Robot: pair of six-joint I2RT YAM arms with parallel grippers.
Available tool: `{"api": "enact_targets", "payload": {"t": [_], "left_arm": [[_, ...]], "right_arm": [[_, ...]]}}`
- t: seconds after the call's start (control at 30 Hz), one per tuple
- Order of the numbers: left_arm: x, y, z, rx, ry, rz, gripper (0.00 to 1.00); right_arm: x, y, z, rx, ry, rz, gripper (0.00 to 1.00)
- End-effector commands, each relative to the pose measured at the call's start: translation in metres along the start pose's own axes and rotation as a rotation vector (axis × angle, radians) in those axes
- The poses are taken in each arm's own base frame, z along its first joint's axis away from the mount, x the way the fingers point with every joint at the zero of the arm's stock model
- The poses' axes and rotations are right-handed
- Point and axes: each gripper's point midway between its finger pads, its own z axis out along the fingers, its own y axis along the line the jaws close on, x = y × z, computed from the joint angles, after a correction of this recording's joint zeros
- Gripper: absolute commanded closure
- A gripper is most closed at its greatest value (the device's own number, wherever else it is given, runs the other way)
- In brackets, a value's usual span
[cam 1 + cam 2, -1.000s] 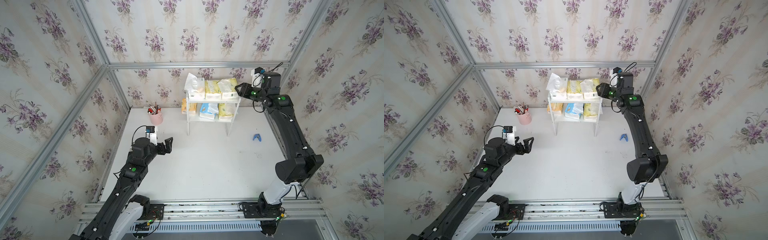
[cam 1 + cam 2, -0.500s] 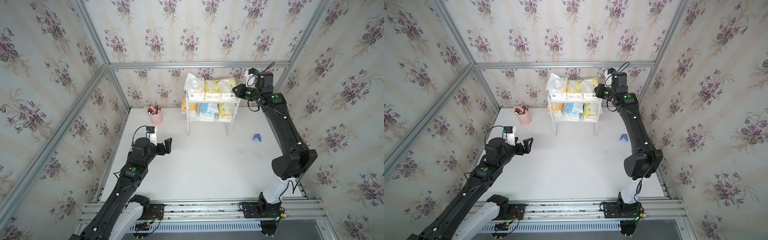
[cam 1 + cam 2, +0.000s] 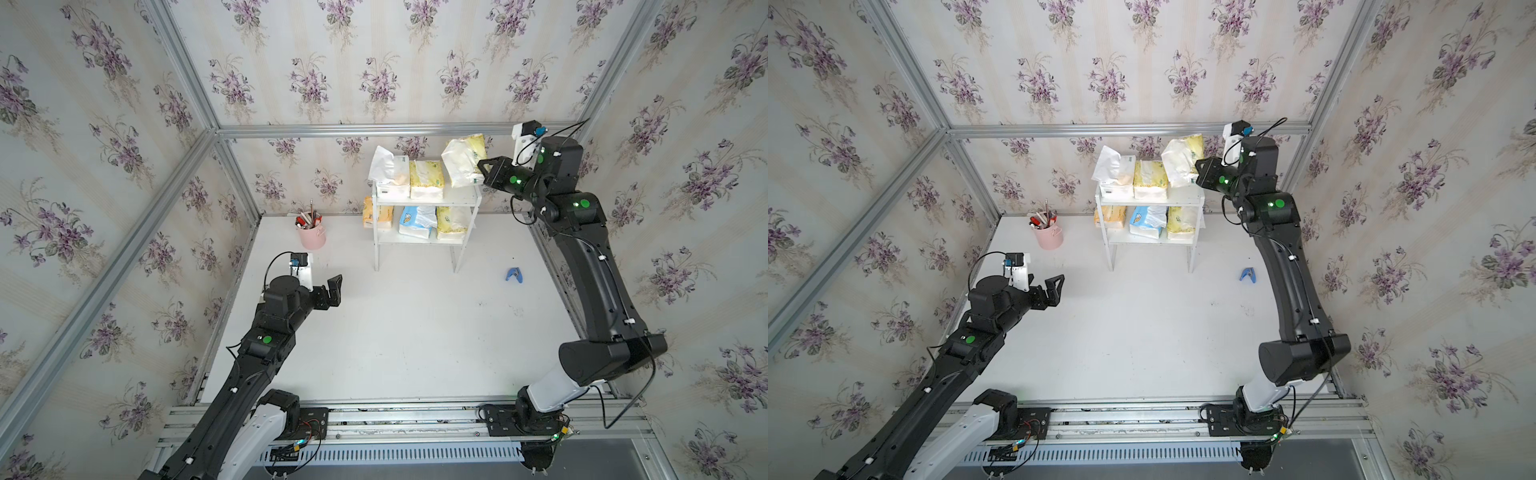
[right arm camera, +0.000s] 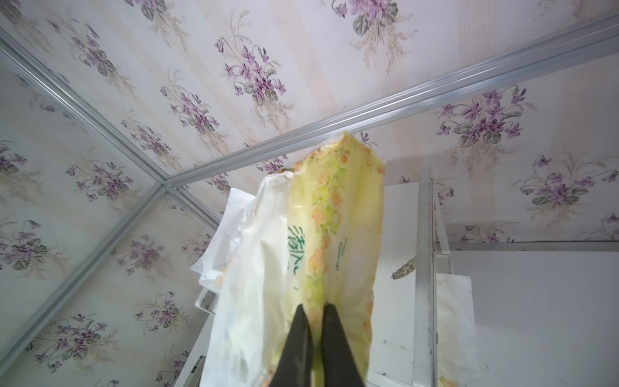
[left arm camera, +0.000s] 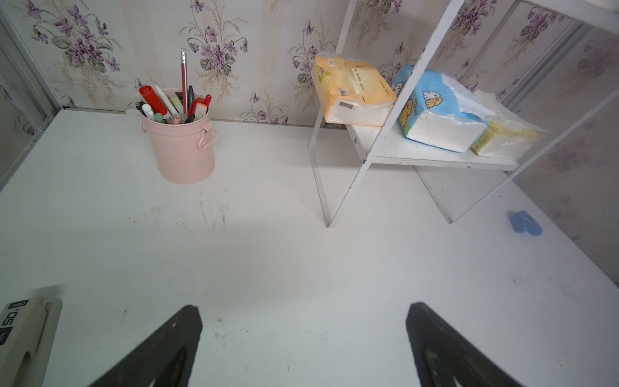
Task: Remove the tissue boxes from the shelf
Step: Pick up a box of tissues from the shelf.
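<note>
I should continue to move my right gripper down and let go of the held yellow-and-white pack (image 3: 461, 162) on the tabletop before the shelf (image 3: 357, 305), because the pack is clear of its neighbour and that spot is open.
The white shelf (image 3: 428, 202) (image 3: 1150, 202) stands by the back wall. My right gripper (image 4: 315, 306) (image 3: 482, 171) is shut on a yellow-and-white tissue pack (image 4: 331, 231) (image 3: 463, 160) (image 3: 1183, 158), which is tilted up above the right end of the top tier. Still on that tier are a white pack (image 3: 388, 180) and a yellow-and-white pack (image 3: 426, 179). The lower tier holds an orange pack (image 5: 351, 90), a light blue pack (image 5: 435, 114) and a yellow pack (image 5: 505, 140). My left gripper (image 5: 303, 311) (image 3: 334, 286) is open over the table, well short of the shelf.
A pink pen cup (image 3: 311, 236) (image 5: 182, 144) stands left of the shelf. A small blue clip (image 3: 514, 274) (image 5: 524, 222) lies on the table (image 3: 415, 332) to the shelf's right. A grey-white stapler (image 5: 23, 331) lies beside my left gripper. Papered walls close in on three sides.
My right gripper reached in to the right-hand top pack, shut on it and raised it tilted off the board. The left arm has hardly moved.
</note>
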Motion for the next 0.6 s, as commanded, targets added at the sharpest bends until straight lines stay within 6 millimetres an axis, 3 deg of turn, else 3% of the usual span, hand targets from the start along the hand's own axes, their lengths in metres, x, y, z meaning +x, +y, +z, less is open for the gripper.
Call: {"api": "enact_targets", "payload": {"t": [0.0,0.13,0.33,0.47,0.57], "left_arm": [[-0.002,0.008,0.000,-0.045,-0.008,-0.024,0.01],[-0.003,0.013,0.003,-0.082,0.008,-0.032,0.01],[-0.004,0.026,0.011,-0.160,0.031,-0.066,0.01],[-0.005,0.036,0.014,-0.207,0.036,-0.093,0.01],[-0.004,0.044,0.015,-0.243,0.044,-0.119,0.01]], "right_arm": [[-0.012,0.017,-0.026,-0.039,-0.084,0.004,1.00],[0.002,0.034,-0.065,-0.111,-0.126,0.029,1.00],[0.053,0.058,-0.113,-0.260,-0.135,0.135,1.00],[0.098,0.063,-0.119,-0.335,-0.104,0.259,1.00],[0.145,0.067,-0.104,-0.358,-0.026,0.351,1.00]]}}
